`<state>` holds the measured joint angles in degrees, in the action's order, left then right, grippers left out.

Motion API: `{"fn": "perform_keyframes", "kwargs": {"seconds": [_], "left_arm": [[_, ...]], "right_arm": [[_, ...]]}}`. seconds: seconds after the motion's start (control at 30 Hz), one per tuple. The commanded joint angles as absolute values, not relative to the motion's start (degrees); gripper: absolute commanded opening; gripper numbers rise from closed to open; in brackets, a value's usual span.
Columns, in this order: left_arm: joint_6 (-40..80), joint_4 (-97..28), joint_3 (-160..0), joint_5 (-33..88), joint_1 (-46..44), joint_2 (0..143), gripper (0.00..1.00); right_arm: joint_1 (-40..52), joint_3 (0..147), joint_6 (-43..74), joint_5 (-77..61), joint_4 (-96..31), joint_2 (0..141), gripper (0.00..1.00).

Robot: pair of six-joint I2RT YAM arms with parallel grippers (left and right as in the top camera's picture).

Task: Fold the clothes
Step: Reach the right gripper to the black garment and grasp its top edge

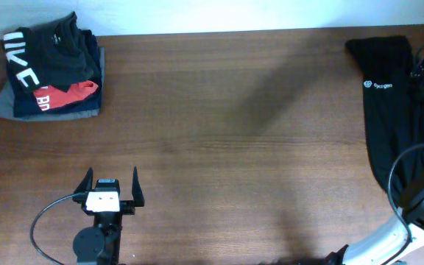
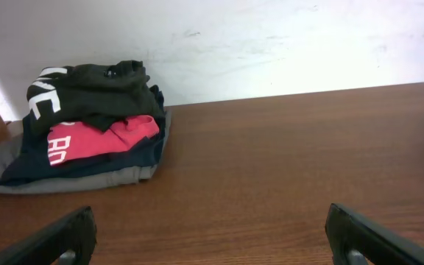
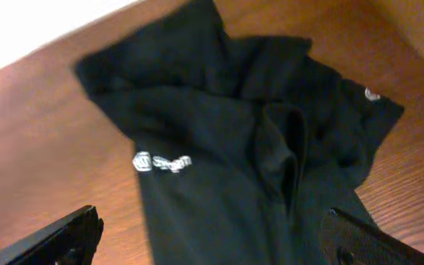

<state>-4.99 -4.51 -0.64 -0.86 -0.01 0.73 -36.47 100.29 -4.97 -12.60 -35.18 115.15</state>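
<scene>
The black garment's raised fold (image 3: 280, 143) stands in line with the open fingers, so the robot's right gripper keeps going down and closes on the fold's near end (image 3: 285, 193).
The clothes (image 1: 389, 118) are one plain black garment, lying loose and rumpled along the table's right edge. A small white round logo with lettering (image 1: 377, 85) shows near its far end. In the right wrist view the clothes (image 3: 227, 147) fill the middle, creased down the centre. My right gripper (image 3: 208, 221) is open just above them, one finger over bare wood and the other over the fabric. My left gripper (image 1: 111, 182) sits near the front left, far from the clothes. It is open over bare wood (image 2: 208, 213).
A stack of folded garments (image 1: 50, 70) lies at the far left corner, dark with white block letters on top, red and grey below (image 2: 87, 125). The right arm (image 1: 411, 232) and its cable loop rise at the front right. A white wall runs behind the wooden table (image 1: 219, 132).
</scene>
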Motion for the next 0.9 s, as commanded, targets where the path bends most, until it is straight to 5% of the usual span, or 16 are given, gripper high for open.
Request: {"fn": "perform_keyframes", "kwargs": {"seconds": [0.0,0.8,0.87], "left_arm": [[-5.91,-4.80,-0.54,-0.23,0.23,0.36,0.99],[-5.91,-4.80,-0.54,-0.23,0.21,0.36,0.99],[-5.91,-4.80,-0.54,-0.23,0.23,0.36,0.99]], "right_arm": [[-37.28,101.36,-6.81,-8.21,-34.48,119.42,0.99],[-40.45,101.36,-7.07,-10.83,-28.71,129.45,0.99],[-40.64,101.36,-7.07,-14.79,-28.40,129.95,0.89]]}}
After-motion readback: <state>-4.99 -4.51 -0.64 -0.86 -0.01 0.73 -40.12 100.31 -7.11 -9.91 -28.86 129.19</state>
